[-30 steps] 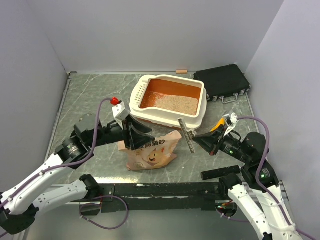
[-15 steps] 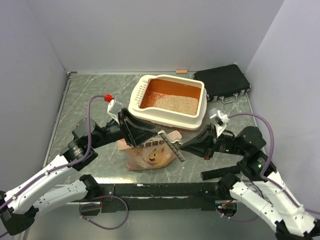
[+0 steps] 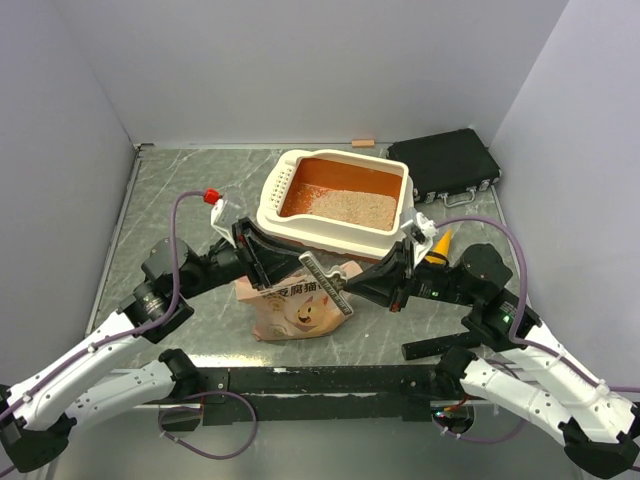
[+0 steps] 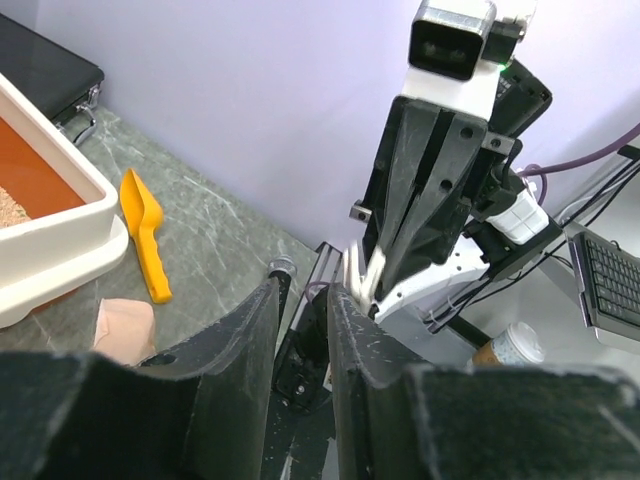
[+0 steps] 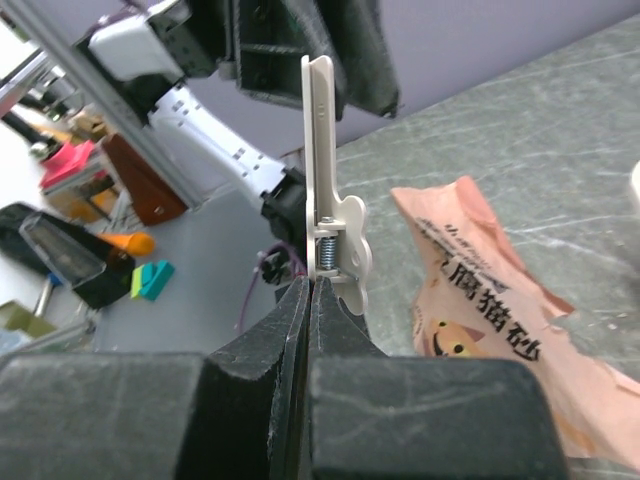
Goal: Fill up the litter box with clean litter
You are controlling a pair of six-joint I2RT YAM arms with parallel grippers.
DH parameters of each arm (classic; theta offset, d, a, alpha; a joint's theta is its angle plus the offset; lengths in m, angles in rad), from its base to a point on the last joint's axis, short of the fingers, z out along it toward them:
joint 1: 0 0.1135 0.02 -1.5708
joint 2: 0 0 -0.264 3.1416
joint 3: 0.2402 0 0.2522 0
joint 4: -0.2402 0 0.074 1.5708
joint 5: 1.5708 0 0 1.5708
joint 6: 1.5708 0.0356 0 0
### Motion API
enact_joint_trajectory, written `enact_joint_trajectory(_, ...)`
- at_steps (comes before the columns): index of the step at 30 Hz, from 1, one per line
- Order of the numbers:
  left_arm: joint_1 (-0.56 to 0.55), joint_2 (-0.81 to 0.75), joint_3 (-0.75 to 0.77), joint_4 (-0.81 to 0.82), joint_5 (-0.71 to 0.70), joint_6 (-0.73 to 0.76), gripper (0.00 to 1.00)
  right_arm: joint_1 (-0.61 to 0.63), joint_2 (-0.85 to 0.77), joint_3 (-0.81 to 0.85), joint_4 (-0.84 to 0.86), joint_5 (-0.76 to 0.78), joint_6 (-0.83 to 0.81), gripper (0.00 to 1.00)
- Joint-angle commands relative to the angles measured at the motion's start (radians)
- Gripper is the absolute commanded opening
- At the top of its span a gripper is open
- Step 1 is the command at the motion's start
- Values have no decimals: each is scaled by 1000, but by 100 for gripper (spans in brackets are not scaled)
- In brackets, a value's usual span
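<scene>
The clip slants [image 3: 338,284] at my right gripper's fingers, so my left gripper should hold the clip's long bar [image 3: 316,270] while my right gripper opens and grips it straighter.
The litter box [image 3: 335,228], orange with a cream rim, stands at the back centre with beige clean litter [image 3: 350,207] spread over part of its floor. Its corner shows in the left wrist view [image 4: 60,240]. The crumpled tan litter bag [image 3: 300,312] lies in front of it and also shows in the right wrist view [image 5: 490,290]. My right gripper [image 3: 355,287] is shut on a long cream spring clip [image 3: 326,284] [image 5: 325,180], held over the bag's top. My left gripper [image 3: 272,266] [image 4: 303,290] is at the bag's top left, jaws slightly apart with nothing between them, facing the clip [image 4: 365,275].
A small orange-yellow scoop [image 3: 441,244] [image 4: 148,235] lies on the table right of the box, behind my right arm. A black flat case [image 3: 445,165] sits at the back right. A small brown piece [image 3: 362,143] lies at the back edge. Walls close in on three sides.
My right arm has swung left, carrying the clip from beside the box to over the bag, close to the left gripper. My left gripper has shifted slightly left and back.
</scene>
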Motion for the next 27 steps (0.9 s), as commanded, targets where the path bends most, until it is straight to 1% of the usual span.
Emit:
enact_joint_trajectory(1, -2, -47, -22, -4, 1, 13, 33, 4, -47, 35, 69, 144, -22, 0)
enact_joint_trajectory(5, -2, -94, -70, -3, -4, 2, 38, 4, -56, 44, 64, 164, -20, 0)
enact_joint_trajectory(9, -2, -130, -105, 23, -7, -10, 48, 4, -23, 30, 104, 124, 12, 0)
enact_joint_trajectory(12, -2, -130, -104, 24, -1, -6, 51, 16, -6, 21, 124, 117, 23, 0)
enact_joint_trajectory(17, -2, -111, -99, 60, 24, -9, 53, 44, 21, 24, 124, 123, 23, 0)
enact_joint_trajectory(18, -2, -108, -97, 63, 26, -9, 53, 50, 28, 23, 156, 126, 27, 0)
enact_joint_trajectory(27, -2, -91, -96, 112, 59, 1, 54, 94, 60, 7, 185, 149, 29, 0)
